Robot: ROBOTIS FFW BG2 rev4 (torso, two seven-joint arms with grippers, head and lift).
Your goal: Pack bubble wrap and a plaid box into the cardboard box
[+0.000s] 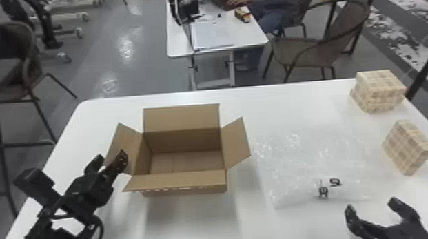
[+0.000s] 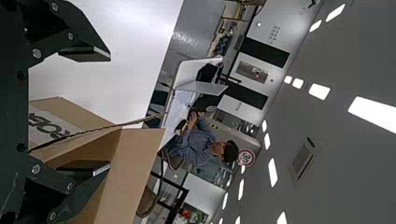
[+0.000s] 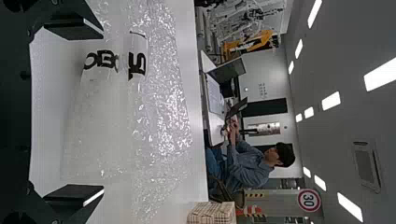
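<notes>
My gripper will push the plaid box in. Until then the bubble wrap point(image 1: 311, 166), spread wider than the cardboard box's opening point(image 1: 183, 150), will swell over the cardboard box's rim.
In the head view the cardboard box point(image 1: 185, 181) stands with its flaps spread, its inside bare. My left gripper point(image 1: 110, 162) is at the box's left flap, open; the left wrist view shows the gripper point(image 2: 93, 112) with its fingers apart and the box point(image 2: 128, 170) beyond. The bubble wrap point(image 1: 305, 161) lies flat to the right of the box. Just in front of its near right corner is my right gripper point(image 1: 372, 208), open. In the right wrist view the open gripper point(image 3: 88, 116) faces the bubble wrap point(image 3: 163, 102). One plaid box point(image 1: 407, 147) rests right of the wrap.
More plaid boxes point(image 1: 379, 91) are stacked at the far right corner of the white table point(image 1: 193, 225). Behind stands another desk point(image 1: 216, 38) with a seated person, and a chair point(image 1: 313, 51) is beside it.
</notes>
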